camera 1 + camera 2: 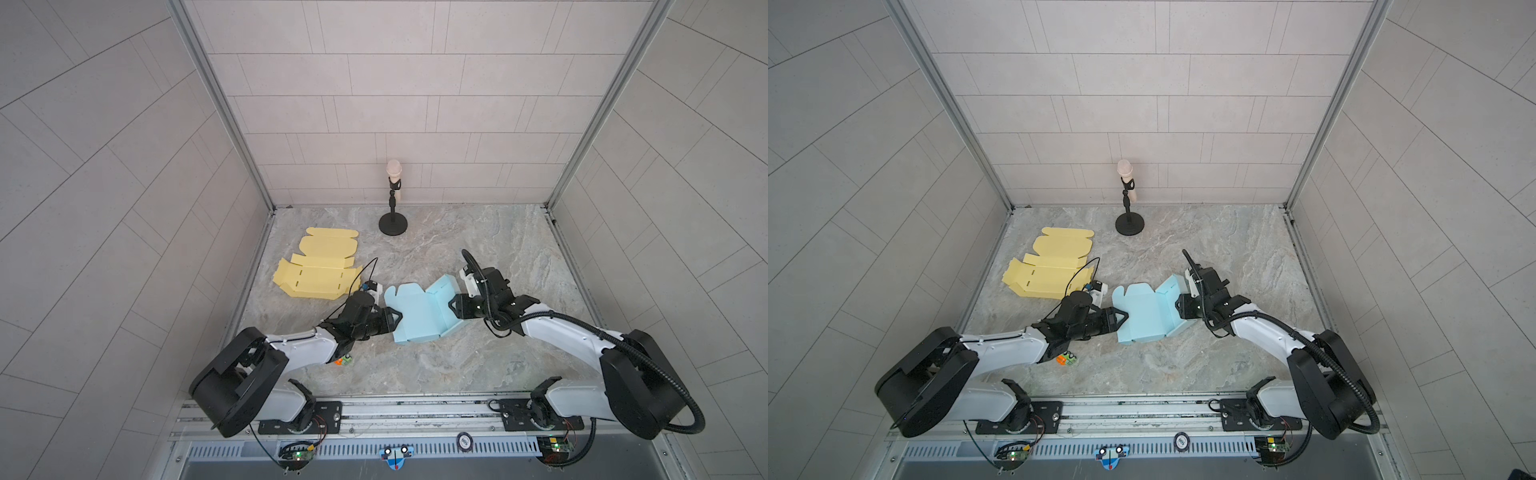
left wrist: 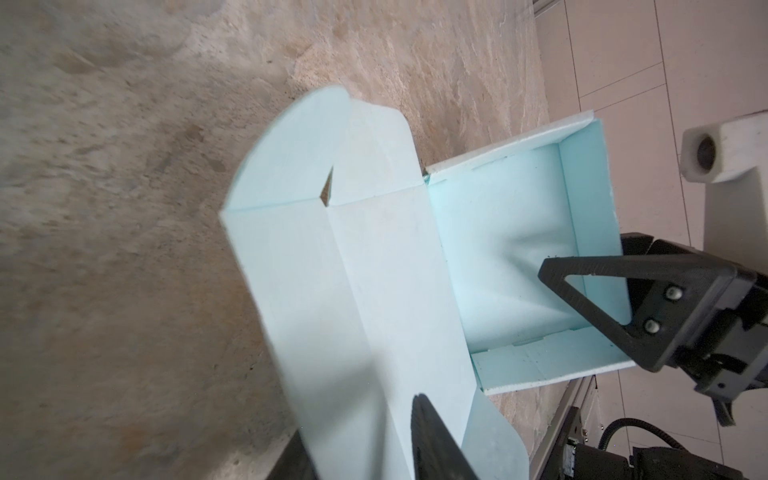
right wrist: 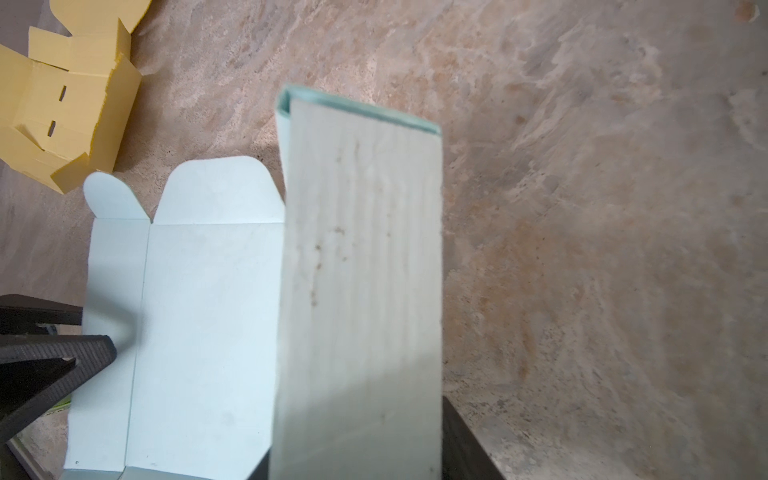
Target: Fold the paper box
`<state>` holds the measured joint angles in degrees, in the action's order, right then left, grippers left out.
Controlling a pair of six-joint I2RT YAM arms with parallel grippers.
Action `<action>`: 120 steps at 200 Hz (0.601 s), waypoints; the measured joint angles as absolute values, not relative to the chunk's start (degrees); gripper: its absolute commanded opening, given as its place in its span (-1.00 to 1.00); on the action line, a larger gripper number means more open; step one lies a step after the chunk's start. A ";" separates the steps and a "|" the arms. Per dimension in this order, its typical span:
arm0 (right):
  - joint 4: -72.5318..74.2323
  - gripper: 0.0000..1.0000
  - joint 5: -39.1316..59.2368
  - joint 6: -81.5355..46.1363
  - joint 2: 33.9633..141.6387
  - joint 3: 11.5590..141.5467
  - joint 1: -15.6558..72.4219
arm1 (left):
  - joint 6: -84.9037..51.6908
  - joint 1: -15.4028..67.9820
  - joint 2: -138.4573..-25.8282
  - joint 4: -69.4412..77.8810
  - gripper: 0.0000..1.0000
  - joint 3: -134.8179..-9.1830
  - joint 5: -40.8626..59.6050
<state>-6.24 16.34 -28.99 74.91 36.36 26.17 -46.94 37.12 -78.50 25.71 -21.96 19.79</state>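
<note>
With the box crosswise, its lid panel (image 1: pixel 412 312) toward my left gripper, I should turn the lid to the rear and my right gripper should take its far end (image 1: pixel 410 287).
The light blue paper box (image 1: pixel 419 316) (image 1: pixel 1146 318) lies partly folded in the middle of the table, its lid panel spread toward the left. My left gripper (image 1: pixel 392 318) (image 2: pixel 361 436) is at the box's left edge. Its fingers (image 2: pixel 436 440) are shut on the bent lid flap (image 2: pixel 374 270), one on each face. My right gripper (image 1: pixel 453 307) (image 3: pixel 357 440) is shut on the raised right side wall (image 3: pixel 361 249), which stands upright between its jaws. The right wrist view also shows the left fingers (image 3: pixel 83 349) pinching the curled lid edge.
A partly folded yellow box (image 1: pixel 316 270) (image 3: pixel 62 104) lies at the back left. A microphone on a black stand (image 1: pixel 393 199) is at the back centre. A small orange and green object (image 1: pixel 344 360) sits under my left arm. Enclosure walls border the table.
</note>
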 measured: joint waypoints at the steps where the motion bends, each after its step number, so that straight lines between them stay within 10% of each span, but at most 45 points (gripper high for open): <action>1: -6.24 -0.04 16.34 -28.99 74.89 36.36 26.17 | -47.03 37.12 -78.50 25.74 -0.38 -21.98 19.79; 120: -7.90 0.50 16.53 -27.83 68.49 33.08 26.20 | -47.70 37.12 -78.43 25.58 -0.87 -24.51 19.77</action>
<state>-7.90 16.53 -27.83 68.49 33.08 26.20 -47.70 37.12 -78.43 25.58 -24.51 19.77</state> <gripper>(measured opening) 0.728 0.088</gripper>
